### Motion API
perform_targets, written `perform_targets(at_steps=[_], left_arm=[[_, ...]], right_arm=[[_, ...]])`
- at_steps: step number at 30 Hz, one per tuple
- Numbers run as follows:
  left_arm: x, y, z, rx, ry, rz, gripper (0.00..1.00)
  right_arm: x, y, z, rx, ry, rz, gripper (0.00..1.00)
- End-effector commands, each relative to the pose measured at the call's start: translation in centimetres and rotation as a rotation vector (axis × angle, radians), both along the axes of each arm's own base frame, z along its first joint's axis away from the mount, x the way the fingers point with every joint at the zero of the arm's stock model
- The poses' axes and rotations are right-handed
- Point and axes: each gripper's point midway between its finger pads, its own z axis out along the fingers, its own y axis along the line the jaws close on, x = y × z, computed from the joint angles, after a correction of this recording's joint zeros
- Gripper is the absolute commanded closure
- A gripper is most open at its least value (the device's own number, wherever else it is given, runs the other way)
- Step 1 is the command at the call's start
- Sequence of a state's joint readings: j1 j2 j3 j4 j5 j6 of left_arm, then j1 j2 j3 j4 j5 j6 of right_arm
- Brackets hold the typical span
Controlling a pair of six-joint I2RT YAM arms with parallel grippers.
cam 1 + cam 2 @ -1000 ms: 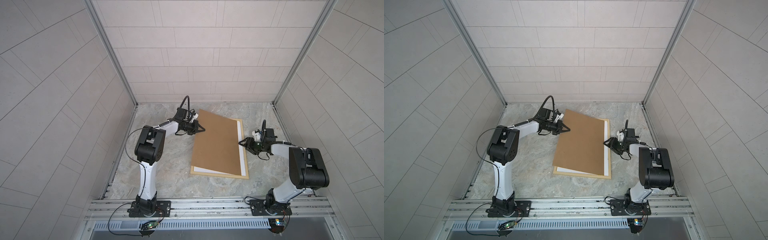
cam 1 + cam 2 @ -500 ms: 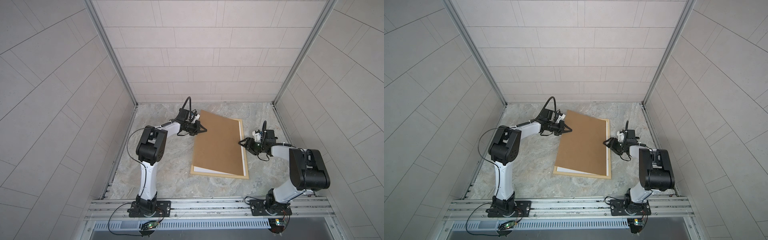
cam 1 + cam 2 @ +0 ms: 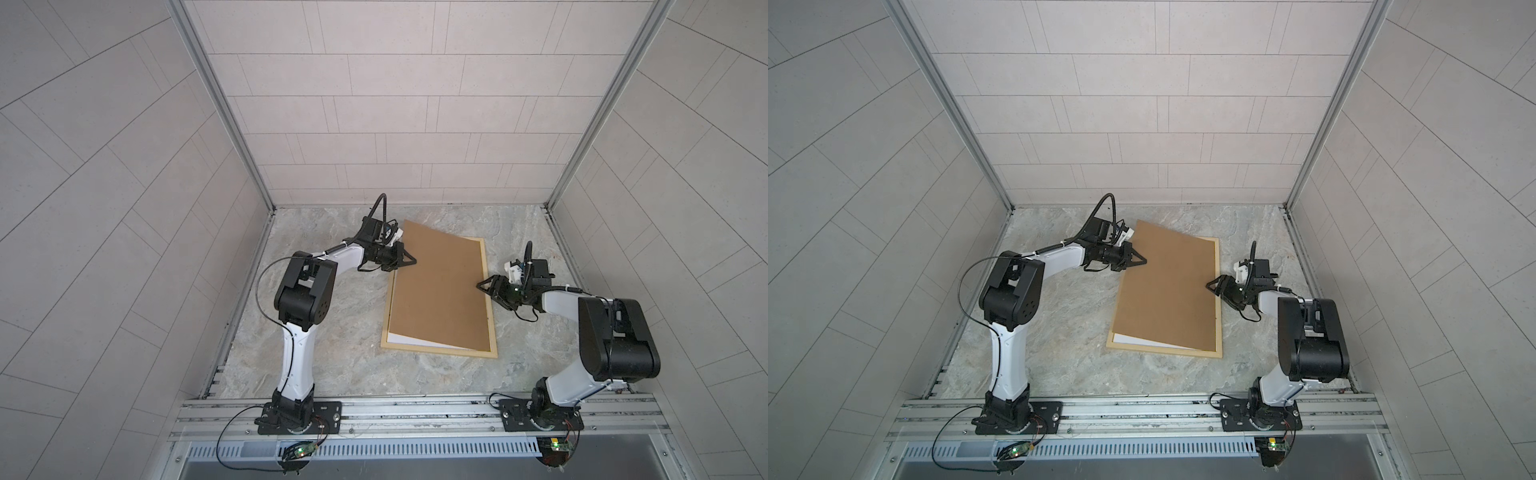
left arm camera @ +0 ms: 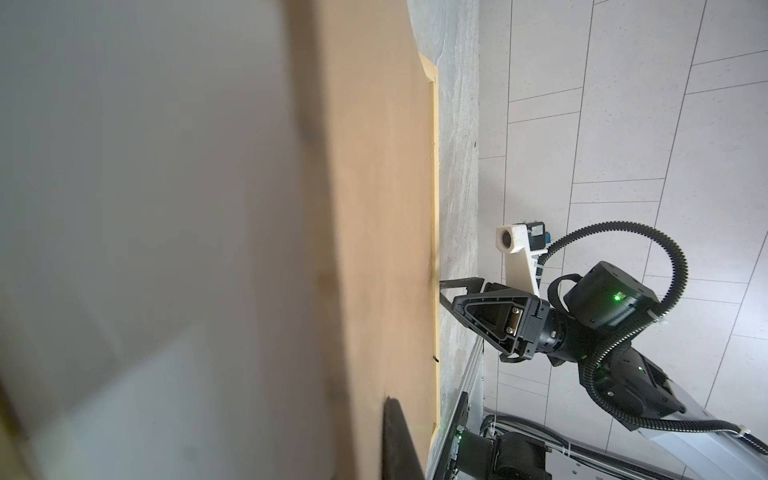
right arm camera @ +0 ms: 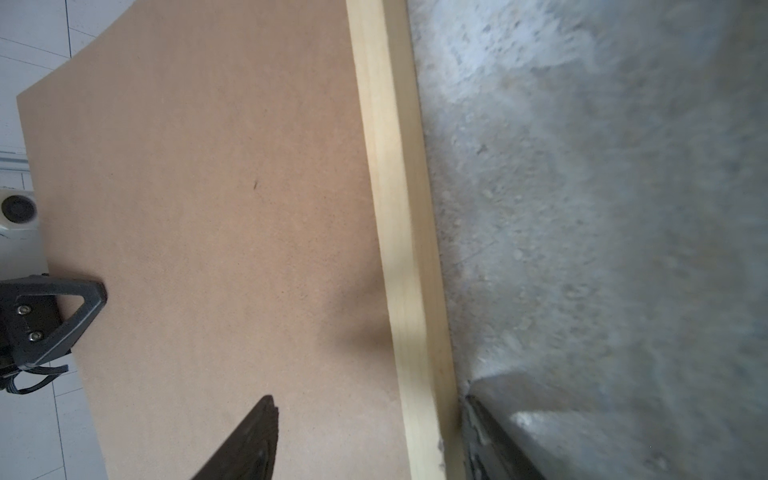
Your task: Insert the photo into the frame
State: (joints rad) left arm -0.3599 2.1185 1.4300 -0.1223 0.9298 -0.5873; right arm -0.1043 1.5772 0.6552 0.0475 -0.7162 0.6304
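Note:
The backing board's far corner juts past the frame, so next my left gripper turns the board square and lowers it while my right gripper steadies the frame.
The pale wood frame lies flat on the marble table. A brown backing board rests askew on it, its far left corner sticking out past the frame. Of the photo, only a white strip shows under the board's near edge. My left gripper is shut on the board's left edge; one finger lies on top. My right gripper is open astride the frame's right bar, one finger over the board, one outside the bar.
Tiled walls close in the table on the left, far and right sides. An aluminium rail carrying both arm bases runs along the near edge. In the left wrist view a blurred pale surface fills the side under the board.
The board has swung to the right and now covers the white strip that showed along the frame's right bar. My left gripper moved slightly to the right with it. The right gripper barely moved.

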Motion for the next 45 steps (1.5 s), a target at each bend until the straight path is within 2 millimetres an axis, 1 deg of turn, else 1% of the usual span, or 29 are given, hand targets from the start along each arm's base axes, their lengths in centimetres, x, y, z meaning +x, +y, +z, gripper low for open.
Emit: perform_targets(at_steps=[1,3,6,9,11,14,18,21,23,25,29,31,35,39,41,42,45], left_arm=[[-4.2,2.0,-9.7,0.387,0.069,-0.008,1.00],[-4.3,2.5,-10.0,0.412,0.074,0.005,0.99],[-4.5,2.7,-10.1,0.420,0.075,0.011,0.96],[-4.5,2.9,-10.1,0.434,0.077,0.017,0.92],[-4.4,3.0,-9.8,0.439,0.073,0.020,0.87],[-4.1,3.0,-9.1,0.452,0.061,0.007,0.78],[-4.0,3.2,-8.2,0.478,0.054,-0.018,0.72],[-4.2,3.6,-7.6,0.504,0.055,-0.027,0.66],[-4.3,3.9,-7.2,0.526,0.055,-0.035,0.64],[-4.5,4.4,-6.9,0.559,0.061,-0.042,0.59],[-4.7,5.3,-5.9,0.616,0.055,-0.052,0.56],[-4.8,6.0,-5.3,0.656,0.052,-0.055,0.49],[-5.0,6.7,-4.3,0.716,0.052,-0.076,0.45],[-5.3,8.1,-3.3,0.821,0.042,-0.073,0.43],[-5.1,8.8,-2.8,0.865,0.014,-0.059,0.37],[-5.2,8.9,-2.6,0.877,0.000,-0.061,0.34],[-5.5,8.9,-2.2,0.885,0.005,-0.070,0.33]], right_arm=[[-2.2,3.6,-0.8,0.112,0.077,0.099,0.35],[-2.3,3.7,-0.9,0.119,0.080,0.095,0.35],[-2.0,3.8,-0.8,0.130,0.069,0.092,0.35],[-2.2,3.8,-0.6,0.129,0.070,0.097,0.35],[-2.4,3.8,-0.6,0.122,0.075,0.101,0.35],[-2.4,3.7,-0.4,0.113,0.069,0.104,0.35],[-2.3,3.7,-0.2,0.114,0.064,0.106,0.35],[-2.2,3.8,-0.2,0.118,0.062,0.110,0.35],[-2.2,3.8,-0.1,0.120,0.059,0.110,0.35],[-2.2,3.8,0.0,0.124,0.055,0.113,0.35],[-2.1,3.8,0.2,0.125,0.048,0.115,0.35],[-2.0,3.9,0.3,0.133,0.041,0.115,0.35],[-2.0,3.9,0.5,0.138,0.038,0.116,0.35],[-2.4,3.5,0.7,0.115,0.036,0.121,0.34],[-2.5,3.5,1.0,0.108,0.027,0.121,0.34],[-2.5,3.4,1.0,0.103,0.026,0.123,0.34],[-2.9,3.4,1.1,0.089,0.030,0.133,0.33]])
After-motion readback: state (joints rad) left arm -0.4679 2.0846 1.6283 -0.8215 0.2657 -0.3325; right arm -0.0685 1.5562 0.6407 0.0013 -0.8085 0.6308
